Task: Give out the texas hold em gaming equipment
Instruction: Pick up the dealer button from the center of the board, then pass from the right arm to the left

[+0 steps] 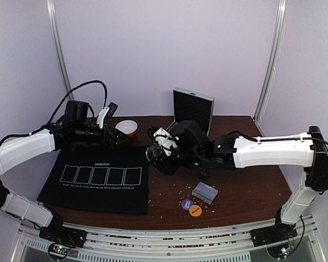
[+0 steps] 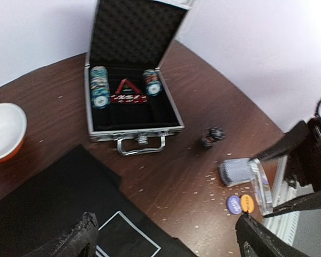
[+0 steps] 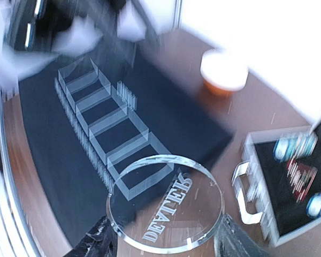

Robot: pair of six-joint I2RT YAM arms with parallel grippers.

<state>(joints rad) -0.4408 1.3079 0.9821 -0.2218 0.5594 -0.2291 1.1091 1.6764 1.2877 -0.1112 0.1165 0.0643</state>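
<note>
The mat's far corner [image 1: 71,152] is on my left gripper's side. My right gripper should therefore pass the DEALER disc to my left gripper by its free edge [image 3: 171,159].
My right gripper [image 3: 165,238] is shut on a clear round disc [image 3: 166,206] engraved DEALER, held above the corner of the black mat [image 3: 69,139]. In the top view that gripper [image 1: 156,150] hovers mid-table beside the mat [image 1: 98,177]. A grey-blue deck of cards [image 1: 204,192] lies near the front, with a purple disc [image 1: 187,203] and an orange disc [image 1: 195,210] beside it. Poker chips [image 2: 99,87] stand in stacks inside the open metal case [image 2: 132,127]. A small dark chip stack [image 2: 212,136] sits on the wood. My left gripper [image 2: 166,243] is open and holds nothing, above the mat's far edge.
A white bowl with an orange-red underside [image 1: 126,127] stands behind the mat, close to my left gripper [image 1: 113,131]. The case lid [image 1: 193,107] stands upright at the back. Pale crumbs are scattered over the brown table [image 1: 246,191]. The mat is printed with several card outlines [image 1: 101,175].
</note>
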